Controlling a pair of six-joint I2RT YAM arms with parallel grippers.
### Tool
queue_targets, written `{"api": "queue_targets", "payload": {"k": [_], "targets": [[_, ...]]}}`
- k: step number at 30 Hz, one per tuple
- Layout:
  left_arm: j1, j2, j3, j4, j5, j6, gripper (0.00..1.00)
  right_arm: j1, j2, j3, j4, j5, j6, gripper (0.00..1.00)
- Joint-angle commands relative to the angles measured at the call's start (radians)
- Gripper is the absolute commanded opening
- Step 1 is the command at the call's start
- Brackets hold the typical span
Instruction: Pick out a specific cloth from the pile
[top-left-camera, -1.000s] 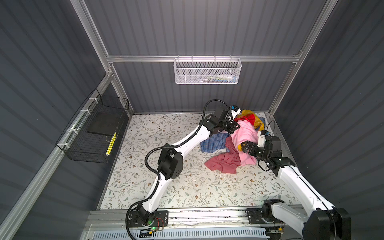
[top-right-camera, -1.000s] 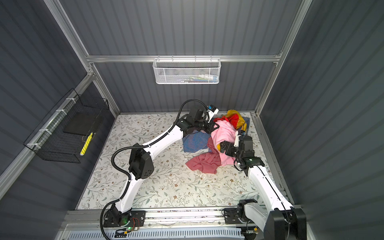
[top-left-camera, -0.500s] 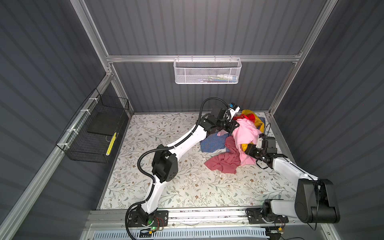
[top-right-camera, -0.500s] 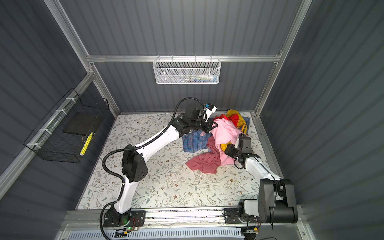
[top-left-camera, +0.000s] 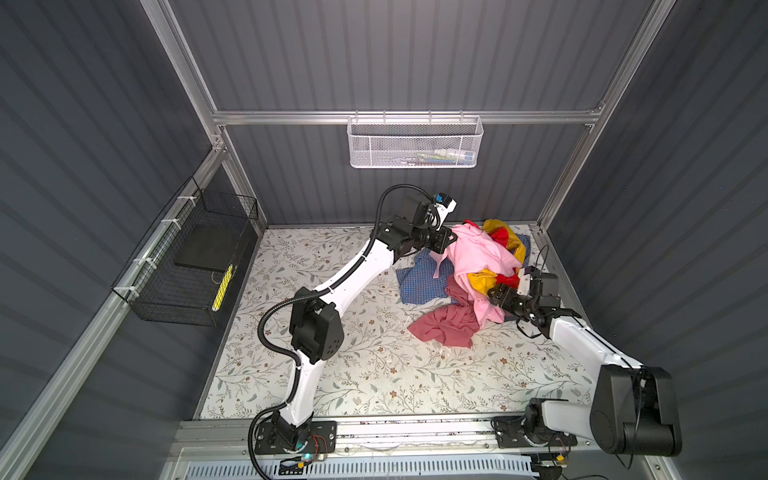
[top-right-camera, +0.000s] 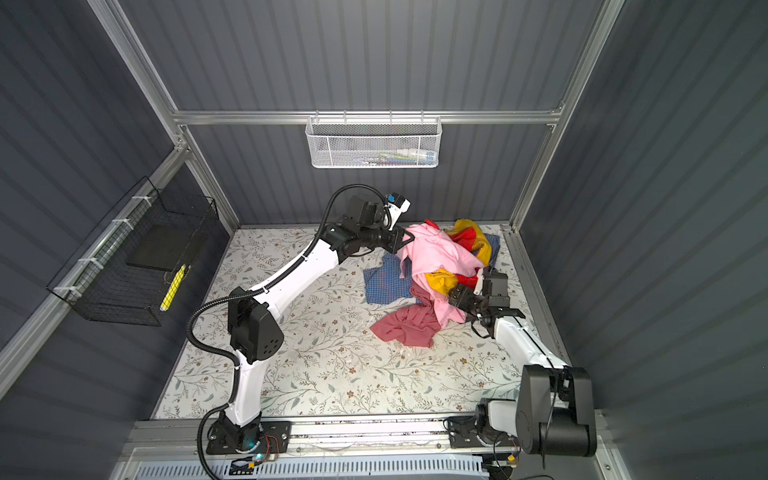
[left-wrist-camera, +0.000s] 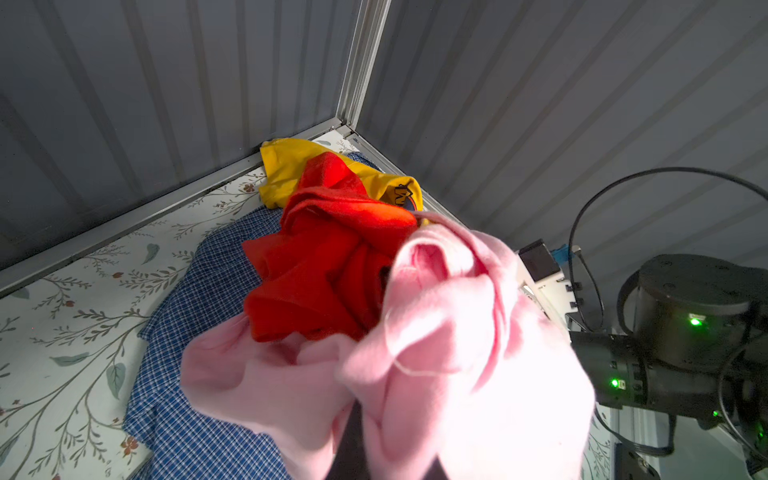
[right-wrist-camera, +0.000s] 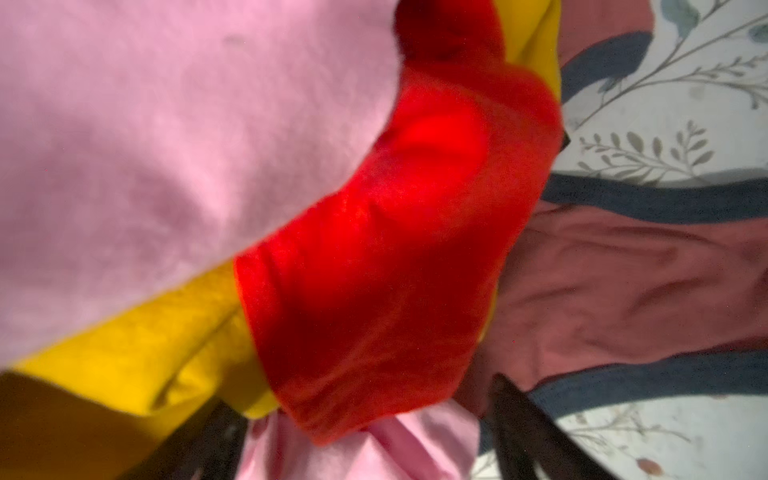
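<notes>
The light pink cloth's lower end (top-left-camera: 486, 310) goes under the mustard yellow cloth, so I should first peel the light pink cloth's upper part (top-left-camera: 473, 248) off the bright red cloth with my left gripper.
The pile (top-left-camera: 478, 274) lies at the table's far right corner: bright red (top-left-camera: 500, 237), mustard yellow (top-left-camera: 482, 280), blue checked (top-left-camera: 419, 278) and dusty rose (top-left-camera: 446, 324) cloths. The light pink cloth (top-left-camera: 478, 253) (top-right-camera: 440, 253) drapes over the top. My left gripper (top-left-camera: 451, 237) (top-right-camera: 409, 239) is shut on its upper left edge and holds it lifted. In the left wrist view the pink cloth (left-wrist-camera: 457, 374) hides the jaws. My right gripper (top-left-camera: 496, 297) (top-right-camera: 455, 297) stands open against the pile's right side. Pink and red cloth (right-wrist-camera: 395, 249) lie between its fingers (right-wrist-camera: 532, 428).
A white mesh basket (top-left-camera: 413, 143) hangs on the rear wall and a black wire basket (top-left-camera: 187, 266) on the left wall. The pile sits close to the right wall and the rear corner post (left-wrist-camera: 361, 62). The floral table (top-left-camera: 332, 374) stretches to the front and left.
My left gripper has drawn the pink cloth slightly up and to the left. The right arm's elbow has moved forward and inward while its gripper stayed at the pile.
</notes>
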Motion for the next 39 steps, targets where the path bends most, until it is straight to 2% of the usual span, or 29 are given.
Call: {"api": "queue_targets", "payload": {"k": [1,7,11,14,16,21,27,29,33,39], "targets": [[0.009,-0.091,0.065,0.077,0.084,-0.003,0.14,-0.004,-0.04,0.025,-0.008,-0.039,-0.035,0.97],[-0.004,-0.033,-0.026,0.15,0.156,-0.08,0.2,-0.005,-0.13,-0.001,0.007,-0.129,-0.102,0.96],[-0.005,0.068,0.018,0.114,0.151,-0.119,0.22,-0.005,-0.192,-0.019,-0.011,-0.185,-0.124,0.89],[-0.005,0.1,0.042,0.089,0.121,-0.103,0.23,-0.005,-0.213,-0.028,-0.028,-0.196,-0.129,0.83],[-0.005,0.078,0.012,0.086,0.085,-0.076,0.27,-0.005,-0.212,-0.033,-0.023,-0.204,-0.122,0.8],[-0.005,-0.029,-0.11,0.011,-0.009,0.04,0.44,-0.002,-0.178,-0.03,-0.005,-0.208,-0.096,0.78],[-0.004,-0.159,-0.333,-0.054,-0.053,0.135,0.61,0.027,-0.149,-0.016,0.003,-0.191,-0.114,0.81],[-0.005,-0.197,-0.404,-0.037,-0.031,0.147,0.65,0.041,-0.105,-0.008,-0.002,-0.17,-0.118,0.81],[-0.01,-0.231,-0.452,-0.031,0.032,0.147,0.66,0.051,-0.073,0.007,0.0,-0.161,-0.11,0.82],[-0.029,-0.202,-0.469,-0.091,-0.05,0.146,0.66,0.072,-0.058,0.033,-0.001,-0.13,-0.112,0.83]]}}
